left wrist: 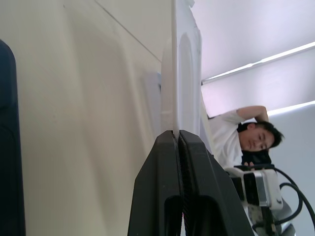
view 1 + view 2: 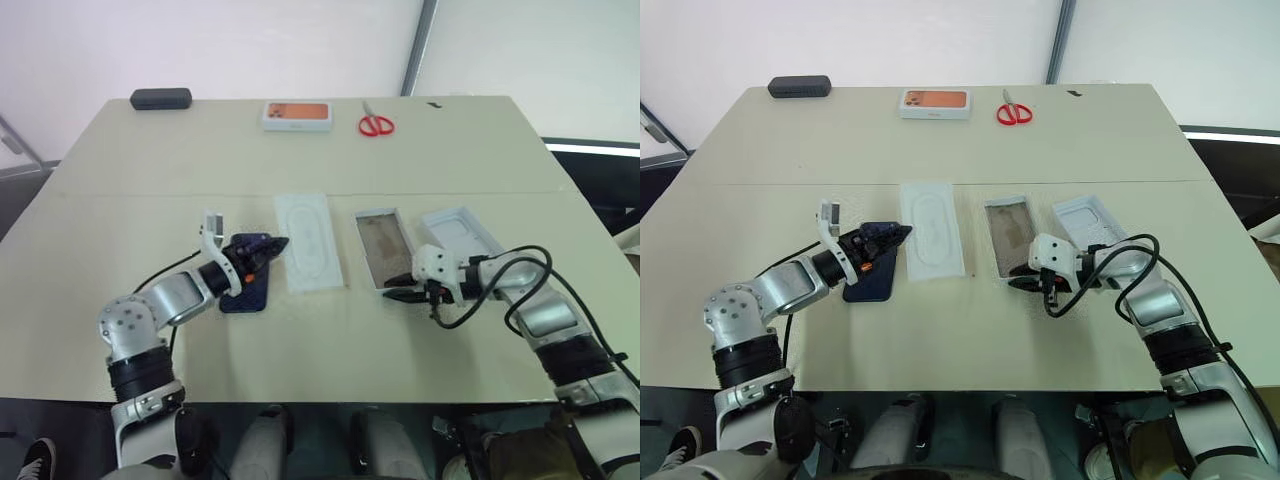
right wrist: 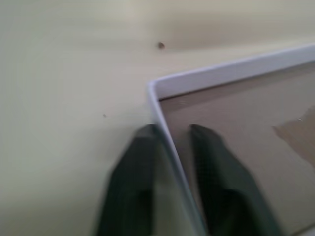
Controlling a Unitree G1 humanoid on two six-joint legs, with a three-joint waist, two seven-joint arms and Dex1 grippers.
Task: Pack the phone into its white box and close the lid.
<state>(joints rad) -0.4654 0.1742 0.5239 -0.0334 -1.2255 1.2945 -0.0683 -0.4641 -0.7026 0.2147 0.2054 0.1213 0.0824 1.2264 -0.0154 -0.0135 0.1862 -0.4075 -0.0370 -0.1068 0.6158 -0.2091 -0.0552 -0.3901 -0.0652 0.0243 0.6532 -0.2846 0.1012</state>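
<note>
A finger of my right gripper is inside the box's near side and the other is outside it, so next I close my right gripper on that side and move the box left, under the insert my left gripper holds.
The dark navy phone lies flat on the table under my left wrist. My left gripper is shut, its tips at the edge of the flat white insert. In the left wrist view that insert rises edge-on from the fingertips, and I cannot tell whether it is pinched. The white box sits to the right, its brown floor bare. My right gripper straddles the box's near corner wall, one finger inside and one outside, with a gap still showing. The lid lies white side up beside the box.
At the table's far edge lie a black case, a white box with an orange picture and red scissors. Black cable loops around my right wrist. A person sits beyond the table.
</note>
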